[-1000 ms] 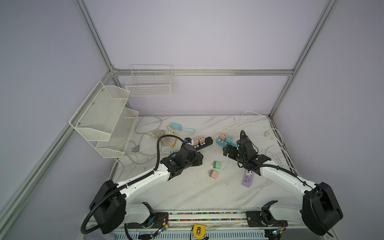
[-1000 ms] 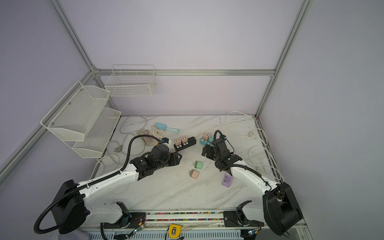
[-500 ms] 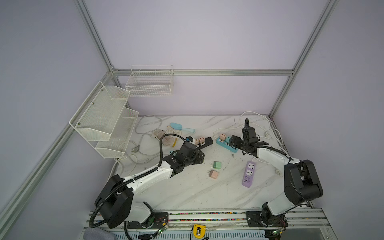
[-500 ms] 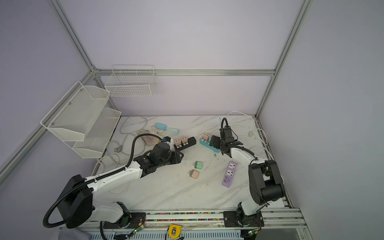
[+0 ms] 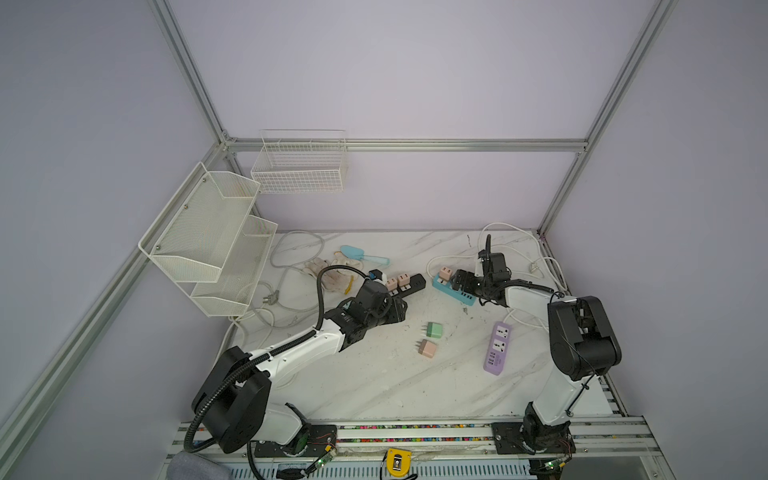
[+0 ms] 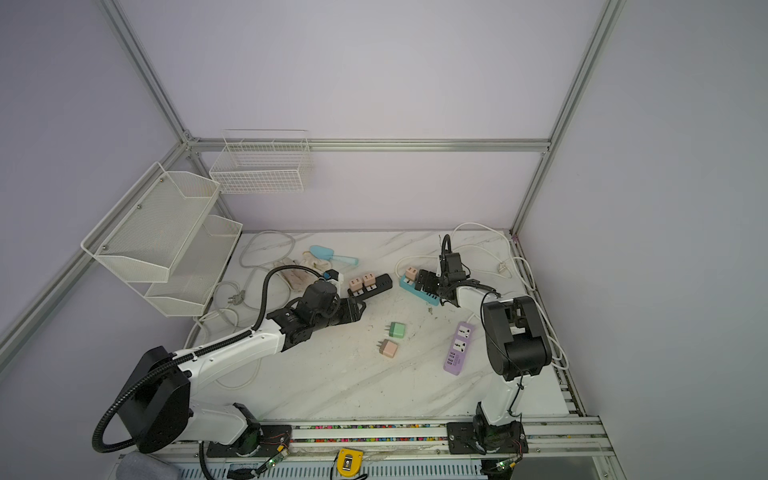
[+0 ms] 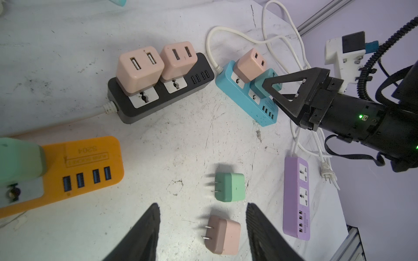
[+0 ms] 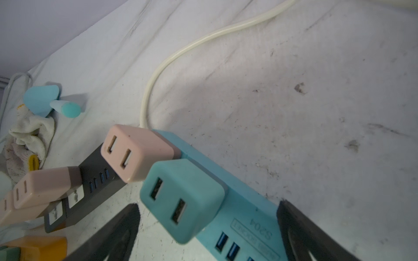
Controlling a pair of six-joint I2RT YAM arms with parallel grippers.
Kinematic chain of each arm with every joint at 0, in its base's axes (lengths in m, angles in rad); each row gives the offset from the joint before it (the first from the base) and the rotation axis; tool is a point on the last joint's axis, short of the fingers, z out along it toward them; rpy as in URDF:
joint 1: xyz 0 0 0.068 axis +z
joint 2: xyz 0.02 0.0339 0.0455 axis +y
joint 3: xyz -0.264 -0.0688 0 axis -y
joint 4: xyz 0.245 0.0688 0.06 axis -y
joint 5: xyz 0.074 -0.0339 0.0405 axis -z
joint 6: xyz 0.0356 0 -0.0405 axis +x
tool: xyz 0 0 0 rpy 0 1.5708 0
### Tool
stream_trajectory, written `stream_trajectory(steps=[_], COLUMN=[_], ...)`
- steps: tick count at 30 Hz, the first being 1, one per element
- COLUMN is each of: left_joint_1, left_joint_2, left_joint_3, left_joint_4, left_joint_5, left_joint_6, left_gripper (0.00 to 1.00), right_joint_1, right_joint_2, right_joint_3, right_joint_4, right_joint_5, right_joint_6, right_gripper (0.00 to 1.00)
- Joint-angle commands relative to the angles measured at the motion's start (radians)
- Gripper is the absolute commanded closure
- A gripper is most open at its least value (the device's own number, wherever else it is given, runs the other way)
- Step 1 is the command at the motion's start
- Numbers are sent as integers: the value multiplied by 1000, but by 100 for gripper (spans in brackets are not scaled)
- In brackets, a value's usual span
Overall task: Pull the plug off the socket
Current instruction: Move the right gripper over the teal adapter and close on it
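Observation:
The teal socket strip [image 5: 449, 291] is lying at a slant next to the black strip. Next, I grab the teal strip's USB end [image 5: 466, 299] with my right gripper, turn it straight and pull it closer first.
A teal plug [image 8: 183, 198] sits in a teal socket strip [image 8: 244, 226], with a pink plug [image 8: 135, 153] plugged in beside it. My right gripper [image 8: 208, 204] is open, one finger on each side of the teal plug and strip, not touching either. In both top views the right gripper [image 5: 461, 284] [image 6: 426, 282] covers the teal strip [image 5: 453, 296]. My left gripper [image 7: 202, 204] is open and empty above the table. Below it lie a loose pink plug [image 7: 224, 235] and a loose green plug [image 7: 230, 187]. The left gripper [image 5: 399, 309] hangs near a black strip [image 5: 409, 284].
The black strip [image 7: 162, 95] carries two pink plugs [image 7: 139, 67]. An orange strip [image 7: 67, 169] holds a green plug [image 7: 18, 160] under my left arm. A purple strip [image 5: 496, 347] lies front right. White cables [image 5: 540, 266] loop at the back right. Gloves [image 5: 328, 270] and wire shelves [image 5: 208, 245] are on the left.
My right gripper has moved back and slightly right over the teal strip, and its arm has folded upright. The left gripper's jaws have widened a little.

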Motion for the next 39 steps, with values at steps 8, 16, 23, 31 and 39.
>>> stream_trajectory(steps=[8, 16, 23, 31, 39], left_joint_1=[14, 13, 14, 14, 16], left_joint_2=[33, 27, 19, 16, 17], left_joint_3=[70, 57, 49, 39, 35], left_joint_4=[26, 39, 36, 50, 46], left_joint_5=[44, 48, 47, 44, 28], left_joint_6=[-20, -38, -47, -51, -55], left_gripper=[39, 38, 38, 37, 37], right_joint_1=[-4, 84, 261, 304, 344], right_joint_2=[-19, -133, -108, -79, 14], right_joint_3=[-42, -147, -121, -81, -19], right_joint_4=[-11, -22, -105, -87, -89], right_joint_5=[-27, -28, 153, 282, 328], right_joint_6=[-42, -59, -39, 18, -3], right_gripper=[2, 2, 6, 20, 25])
